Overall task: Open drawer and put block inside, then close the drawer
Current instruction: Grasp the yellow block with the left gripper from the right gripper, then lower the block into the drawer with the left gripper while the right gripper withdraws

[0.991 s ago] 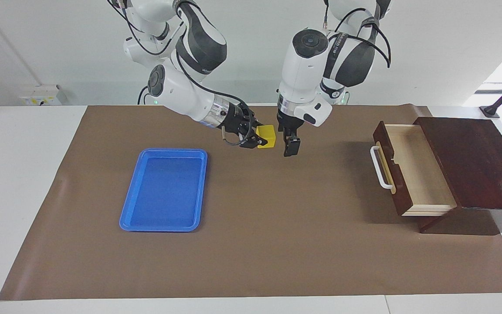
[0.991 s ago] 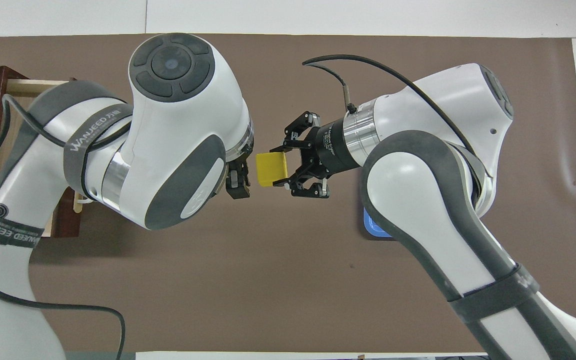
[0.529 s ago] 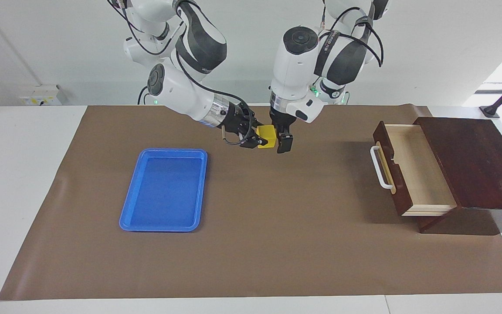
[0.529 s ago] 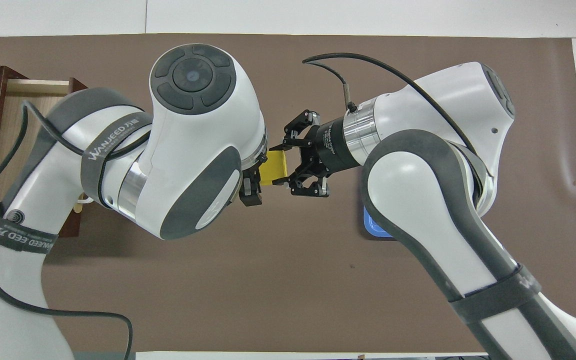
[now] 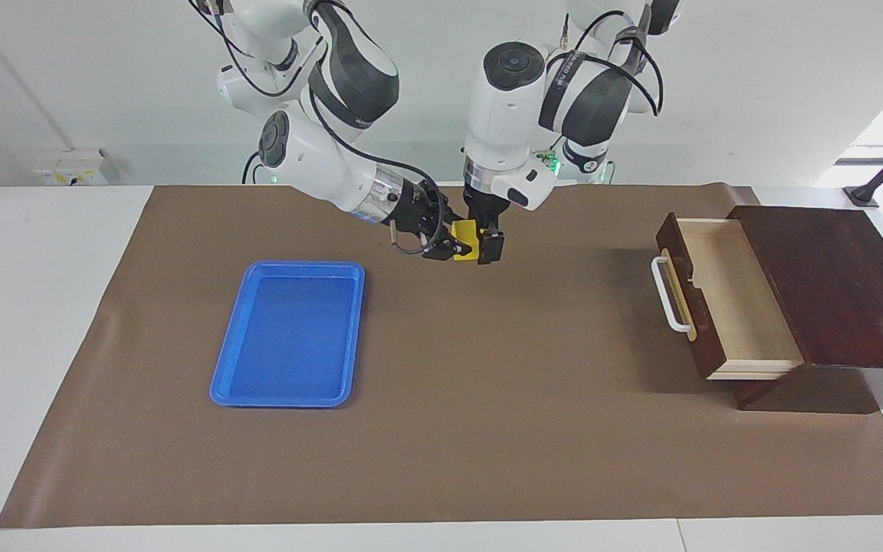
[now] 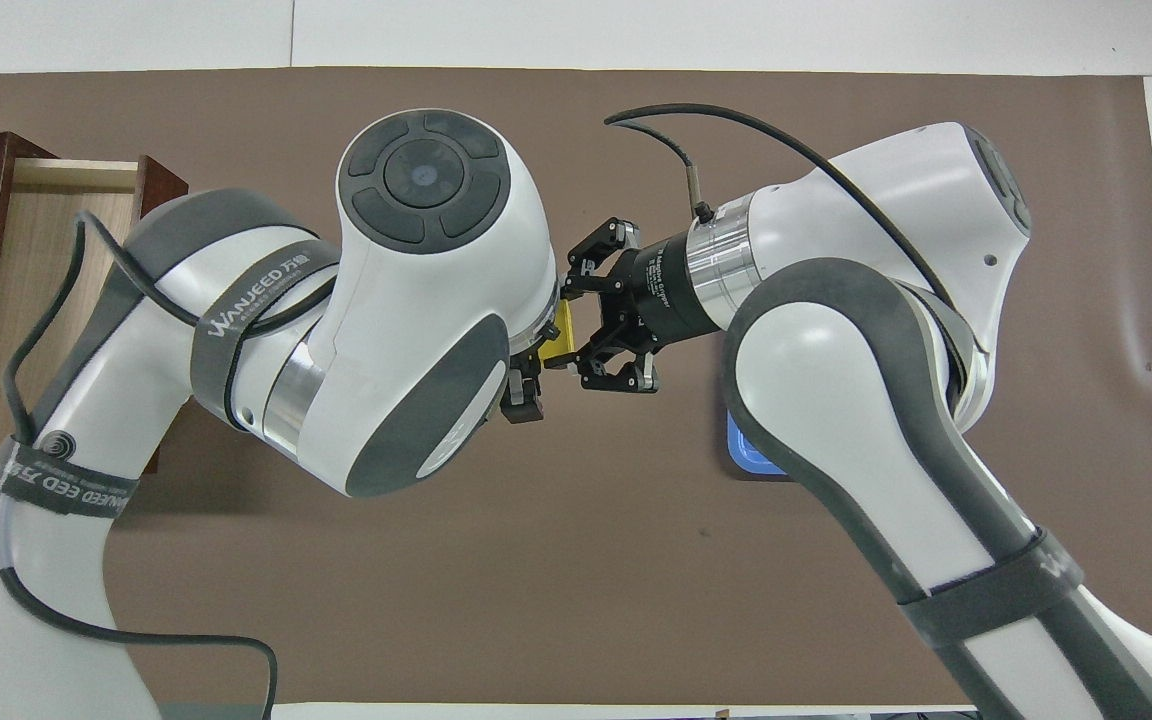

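The yellow block has both grippers at it, so my right gripper should open and move back before my left gripper carries the block into the open drawer.
The yellow block is held in the air over the brown mat, between the blue tray and the drawer; in the overhead view only a sliver of the block shows. My right gripper is shut on it from the right arm's end. My left gripper points down with its jaws open around the block, one finger in front of it; in the overhead view one fingertip shows under the wrist. The dark wooden drawer stands pulled open at the left arm's end, its pale inside bare.
A flat blue tray lies on the brown mat toward the right arm's end; only its corner shows in the overhead view. The drawer's white handle faces the middle of the table. The drawer's box sits at the mat's edge.
My left gripper has moved from beside the block toward the right gripper and now stands around the block. The right gripper and the block have stayed in place.
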### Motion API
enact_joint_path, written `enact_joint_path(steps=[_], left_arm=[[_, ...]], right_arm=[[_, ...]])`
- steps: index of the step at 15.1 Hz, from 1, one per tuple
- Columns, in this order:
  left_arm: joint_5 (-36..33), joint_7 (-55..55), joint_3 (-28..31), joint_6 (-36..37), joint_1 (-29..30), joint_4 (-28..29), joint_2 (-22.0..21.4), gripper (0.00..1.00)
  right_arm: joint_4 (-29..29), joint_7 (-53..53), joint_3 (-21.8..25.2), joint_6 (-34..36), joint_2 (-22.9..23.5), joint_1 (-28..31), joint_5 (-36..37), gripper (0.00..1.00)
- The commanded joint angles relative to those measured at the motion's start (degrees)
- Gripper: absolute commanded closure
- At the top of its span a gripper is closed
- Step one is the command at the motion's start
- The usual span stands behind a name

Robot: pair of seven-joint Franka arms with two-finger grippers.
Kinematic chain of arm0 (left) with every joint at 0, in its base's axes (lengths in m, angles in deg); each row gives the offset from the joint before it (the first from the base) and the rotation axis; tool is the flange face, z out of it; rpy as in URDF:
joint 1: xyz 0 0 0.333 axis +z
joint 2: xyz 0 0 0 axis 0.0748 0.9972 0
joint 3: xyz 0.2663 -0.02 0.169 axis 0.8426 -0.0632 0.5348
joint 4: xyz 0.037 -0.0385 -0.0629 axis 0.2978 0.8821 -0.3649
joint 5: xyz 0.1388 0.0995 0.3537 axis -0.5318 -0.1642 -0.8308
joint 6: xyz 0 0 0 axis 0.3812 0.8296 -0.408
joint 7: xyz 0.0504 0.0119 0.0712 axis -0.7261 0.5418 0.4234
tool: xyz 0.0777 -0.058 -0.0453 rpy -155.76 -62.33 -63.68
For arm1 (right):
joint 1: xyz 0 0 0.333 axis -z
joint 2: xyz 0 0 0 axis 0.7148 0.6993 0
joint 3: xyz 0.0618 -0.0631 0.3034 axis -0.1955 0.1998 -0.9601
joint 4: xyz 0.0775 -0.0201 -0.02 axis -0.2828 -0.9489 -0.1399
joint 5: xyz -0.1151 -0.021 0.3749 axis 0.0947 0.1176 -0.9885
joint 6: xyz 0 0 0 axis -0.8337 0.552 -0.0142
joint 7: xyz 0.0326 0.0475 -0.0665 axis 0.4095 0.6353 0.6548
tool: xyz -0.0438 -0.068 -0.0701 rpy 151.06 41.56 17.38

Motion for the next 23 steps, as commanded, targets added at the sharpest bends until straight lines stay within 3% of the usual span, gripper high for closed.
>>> enact_joint_path(steps=[1,3,4,10,11,12,13,17,21,23], left_arm=[[1.14,0.86,0.89,1.47,-1.07,-1.56,0.52,0.25],[0.45,0.95,0.89,1.29,-1.77,-1.56,0.52,0.85],[0.44,0.87,0.89,0.86,-2.04,-1.56,0.43,1.00],[0.71,0.78,0.89,0.85,-1.95,-1.65,0.52,1.00],[0.53,0.69,0.97,0.85,-1.78,-1.65,0.52,1.00],[0.44,0.69,0.97,0.85,-1.69,-1.65,0.52,1.00],[0.27,0.52,0.97,0.85,-1.43,-1.65,0.52,1.00],[0.44,-5.18,1.50,2.16,-0.64,-1.38,0.35,1.00],[0.18,-14.22,1.68,3.05,5.50,0.90,-1.14,1.00],[0.00,-19.67,1.68,3.05,9.28,2.04,-2.37,1.00]], right_arm=[[1.35,-1.80,-0.24,-0.27,0.67,0.17,0.56,1.00],[1.35,-1.71,-0.24,-0.19,0.67,0.17,0.56,1.00],[1.35,-1.80,-0.24,-0.19,0.67,0.17,0.56,1.00],[1.35,-1.80,-0.24,0.08,0.67,0.52,0.21,1.00],[1.35,-1.98,-0.15,0.16,0.67,0.52,0.04,0.85],[1.35,-2.76,-0.15,0.08,0.67,0.43,0.12,0.06],[1.35,-3.29,-0.15,0.08,0.67,0.52,0.21,0.00],[1.96,-3.30,-0.15,0.25,0.67,0.87,0.30,0.00],[3.45,-2.60,0.64,2.01,0.94,2.53,1.09,0.00],[4.68,-0.50,0.47,2.71,1.02,6.30,5.98,0.00]])
